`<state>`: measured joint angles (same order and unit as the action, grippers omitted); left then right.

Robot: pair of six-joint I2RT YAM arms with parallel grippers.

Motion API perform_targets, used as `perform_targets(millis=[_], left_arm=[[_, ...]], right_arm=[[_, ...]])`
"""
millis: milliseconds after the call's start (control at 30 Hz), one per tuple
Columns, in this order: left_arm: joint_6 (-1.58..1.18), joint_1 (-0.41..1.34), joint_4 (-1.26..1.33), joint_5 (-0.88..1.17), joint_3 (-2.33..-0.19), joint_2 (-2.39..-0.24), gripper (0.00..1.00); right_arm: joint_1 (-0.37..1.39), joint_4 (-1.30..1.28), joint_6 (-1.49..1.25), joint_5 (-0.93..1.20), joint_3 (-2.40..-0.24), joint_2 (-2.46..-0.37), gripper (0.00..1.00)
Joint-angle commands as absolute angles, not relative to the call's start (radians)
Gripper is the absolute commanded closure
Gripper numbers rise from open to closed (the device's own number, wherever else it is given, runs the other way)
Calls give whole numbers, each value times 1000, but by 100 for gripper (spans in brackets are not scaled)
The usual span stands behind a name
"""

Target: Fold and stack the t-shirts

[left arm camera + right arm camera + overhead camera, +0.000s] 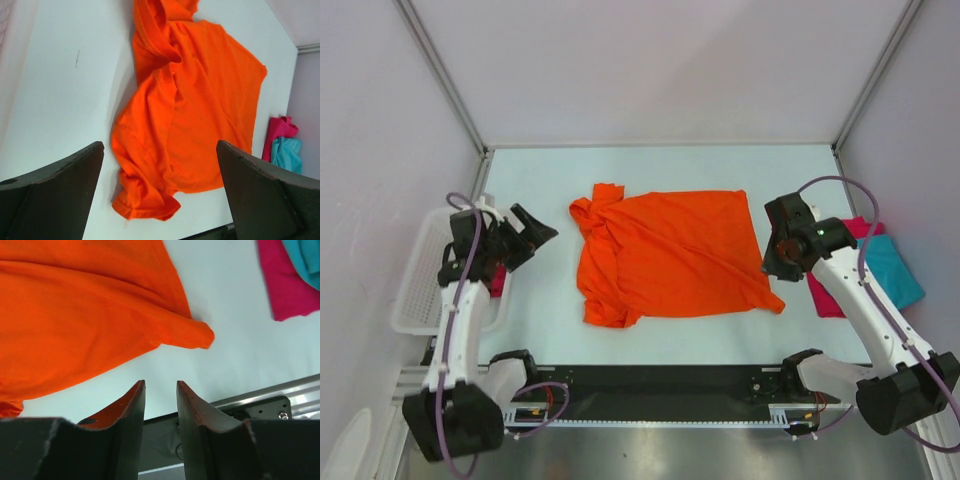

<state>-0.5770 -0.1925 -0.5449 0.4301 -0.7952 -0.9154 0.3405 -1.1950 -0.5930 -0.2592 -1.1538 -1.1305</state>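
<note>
The orange t-shirt's collar (586,216) lies bunched in over the t-shirt's body, so the robot's left gripper should pinch the collar's folded edge (594,233) and pull it out flat before folding.
The orange t-shirt (670,255) lies spread on the white table, bunched and wrinkled along its left side (150,165). A teal t-shirt (895,265) rests on a pink-red one (828,298) at the right edge of the table. My left gripper (535,225) hovers left of the orange shirt, and its jaws (160,144) stand wide open and empty. Over the shirt's front right corner (197,335) my right gripper (780,268) holds its jaws (160,383) partly open with nothing between them.
A white mesh basket (415,290) stands off the table's left edge with a bit of red cloth (498,280) at its near side. The black front rail (660,380) runs between the arm bases. Grey walls enclose the back and sides.
</note>
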Motion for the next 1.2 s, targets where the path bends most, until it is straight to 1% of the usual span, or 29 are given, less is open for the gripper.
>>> perform_targets(millis=[0,67,100,233,367,433,467,567,700,867,1067,1167], left_arm=[[-572,-170,-348,485,-909,-1163,0],[-557,-164,-327,518,-965,-1250,0],[-558,-155,-315,529,-1015,-1326,0],[-584,-120,-258,551,-1091,-1448,0],[-606,-60,-236,568,-1137,-1526,0],[-618,-9,-224,566,-1144,-1549,0],[-620,44,-218,560,-1144,-1568,0],[-624,127,-206,532,-1132,-1597,0],[-634,186,-181,512,-1100,-1638,0],[-615,196,-210,450,-1078,-1640,1],[-568,196,-336,236,-1124,-1595,0],[-552,196,-360,233,-1163,-1629,0]], right_arm=[[394,-1103,-615,-232,-1177,-1172,64],[422,-1086,-618,-233,-1186,-1190,64],[429,-1089,-623,-242,-1198,-1204,64],[449,-1094,-627,-270,-1213,-1212,64],[453,-1101,-634,-285,-1216,-1209,64],[453,-1101,-635,-287,-1215,-1210,64],[453,-1101,-637,-288,-1216,-1210,64],[453,-1103,-637,-290,-1218,-1218,65],[453,-1104,-638,-295,-1218,-1212,65],[454,-1121,-638,-314,-1207,-1198,65],[453,-1118,-641,-311,-1190,-1190,66],[454,-1114,-641,-310,-1193,-1193,66]])
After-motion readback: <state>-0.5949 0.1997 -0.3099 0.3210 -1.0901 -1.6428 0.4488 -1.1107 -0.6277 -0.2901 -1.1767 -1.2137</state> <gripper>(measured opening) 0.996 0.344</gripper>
